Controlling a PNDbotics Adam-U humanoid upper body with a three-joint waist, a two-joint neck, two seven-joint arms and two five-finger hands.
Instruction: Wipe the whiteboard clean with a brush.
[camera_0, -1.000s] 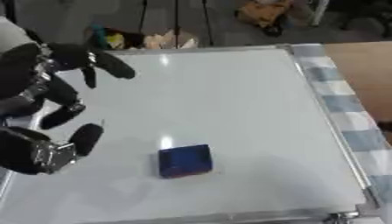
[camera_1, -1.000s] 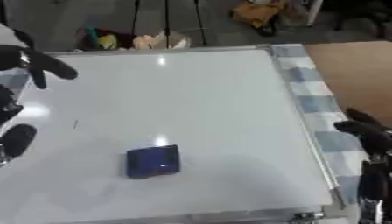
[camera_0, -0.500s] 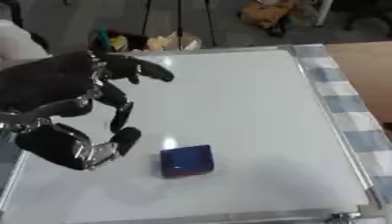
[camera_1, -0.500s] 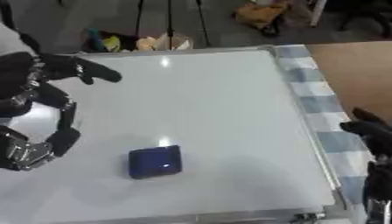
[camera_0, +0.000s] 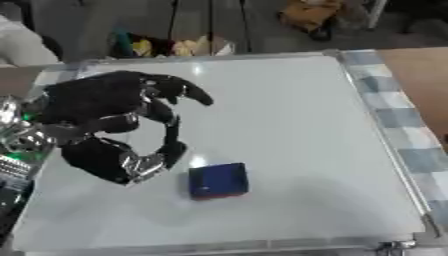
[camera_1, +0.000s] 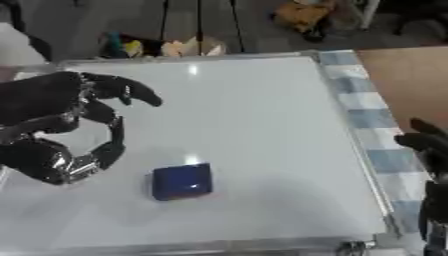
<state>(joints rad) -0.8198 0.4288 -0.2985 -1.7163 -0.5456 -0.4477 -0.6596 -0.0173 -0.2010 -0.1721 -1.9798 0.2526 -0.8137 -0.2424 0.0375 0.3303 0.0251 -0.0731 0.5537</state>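
The rest of the whiteboard looks clean. I will therefore expect that there is a small mark to wipe hidden behind my left hand.
A white whiteboard (camera_0: 280, 110) with a metal frame lies flat in front of me. On its near middle sits a small blue block-shaped brush (camera_0: 218, 180). My left hand (camera_0: 105, 125) hovers just left of the brush, fingers spread and curved, holding nothing; its nearest fingertips (camera_0: 171, 150) are a short gap from the brush. My right hand (camera_1: 429, 150) shows at the right edge of the right eye view, off the board, fingers up and relaxed.
A blue-and-white checked cloth (camera_0: 398, 120) runs along the board's right side, with a brown surface (camera_0: 424, 65) beyond it. Stands, cables and yellow items (camera_0: 188, 47) lie on the floor past the far edge.
My left hand has moved right across the board and come close to the brush. The brush and my right hand have stayed in place.
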